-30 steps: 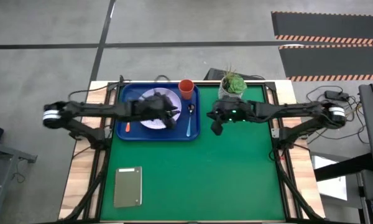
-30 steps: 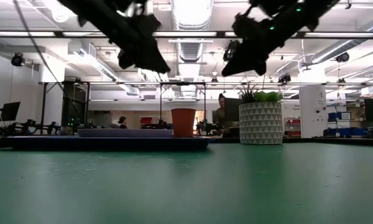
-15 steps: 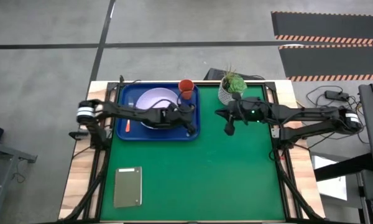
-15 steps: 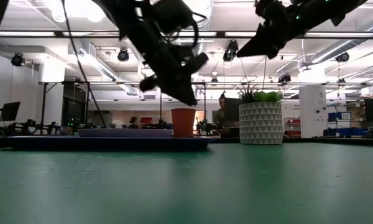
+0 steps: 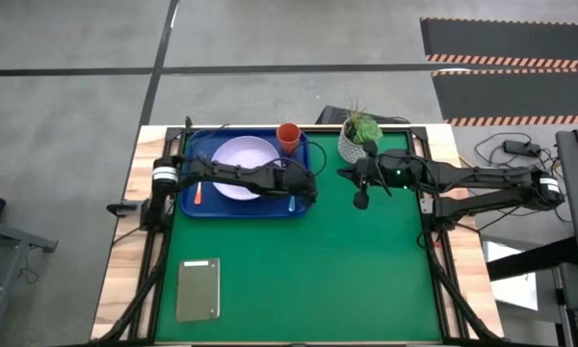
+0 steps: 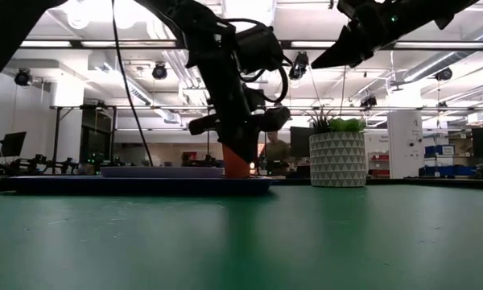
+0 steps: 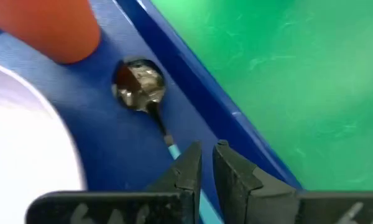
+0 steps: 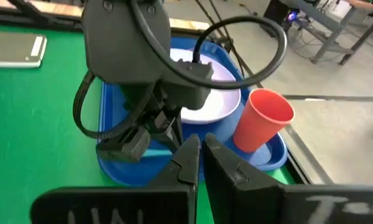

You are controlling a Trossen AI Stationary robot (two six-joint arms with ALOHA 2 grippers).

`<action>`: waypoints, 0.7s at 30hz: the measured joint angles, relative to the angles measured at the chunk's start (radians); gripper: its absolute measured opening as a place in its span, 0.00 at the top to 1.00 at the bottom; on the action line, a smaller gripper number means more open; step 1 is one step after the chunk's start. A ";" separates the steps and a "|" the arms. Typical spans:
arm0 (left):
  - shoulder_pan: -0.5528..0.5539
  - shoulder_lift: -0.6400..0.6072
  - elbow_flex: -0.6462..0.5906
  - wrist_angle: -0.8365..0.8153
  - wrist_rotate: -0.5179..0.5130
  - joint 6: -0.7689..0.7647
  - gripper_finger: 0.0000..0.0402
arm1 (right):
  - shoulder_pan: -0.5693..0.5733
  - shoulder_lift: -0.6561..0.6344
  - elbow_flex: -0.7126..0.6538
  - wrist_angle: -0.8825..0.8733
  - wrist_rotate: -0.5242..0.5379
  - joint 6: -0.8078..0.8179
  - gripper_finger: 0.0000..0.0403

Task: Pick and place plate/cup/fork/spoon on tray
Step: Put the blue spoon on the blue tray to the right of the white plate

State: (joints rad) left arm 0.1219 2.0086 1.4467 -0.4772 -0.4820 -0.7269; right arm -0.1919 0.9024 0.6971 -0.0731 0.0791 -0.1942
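The spoon's blue handle (image 7: 209, 211) lies at a slant under my left gripper's closed fingers, so next I open the fingers, line them up with the handle (image 7: 174, 151) and close them lower down around it.
The dark blue tray (image 5: 241, 214) lies at the table's far left. In it are the lavender plate (image 5: 239, 154), the orange-red cup (image 5: 288, 137) at its far right corner, and the fork (image 5: 197, 193) at its left. The spoon lies by the tray's right rim, its bowl (image 7: 140, 87) toward the cup (image 7: 56, 28) and its blue handle (image 7: 174, 151) running under my fingers. My left gripper (image 7: 207, 158) is shut, low over that handle. My right gripper (image 5: 361, 200) is shut and empty above the green table, right of the tray. My left gripper's shut fingers (image 7: 189, 165) come slanting down over the spoon's blue handle (image 7: 173, 149), near where it joins the metal neck. The fingers hide the place, so I cannot tell whether they touch it. The spoon lies flat on the tray floor.
A white pot with a green plant (image 5: 358, 135) stands at the far edge, just behind my right gripper. A grey-green slab (image 5: 198, 288) lies near the front left. Open green table (image 5: 366, 280) spreads across the middle and right.
My left gripper has gone from over the plate toward the table's right and down, to the spoon at the tray's right side. My right gripper has drawn a little toward the table's right, away from the tray. The tableware has stayed in place.
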 joint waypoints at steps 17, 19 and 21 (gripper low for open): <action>0.004 0.003 -0.064 0.002 -0.030 -0.053 0.68 | -0.007 -0.003 0.000 -0.028 -0.004 0.002 0.98; 0.004 0.003 -0.065 0.007 -0.030 -0.052 0.68 | -0.007 -0.003 0.000 -0.026 -0.004 0.003 0.98; 0.004 0.003 -0.066 0.021 -0.030 -0.052 0.68 | -0.007 -0.003 0.000 -0.026 -0.004 0.003 0.98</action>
State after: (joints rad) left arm 0.1257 2.0117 1.3808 -0.4559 -0.5121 -0.7792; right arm -0.1989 0.8989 0.6968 -0.0990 0.0750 -0.1909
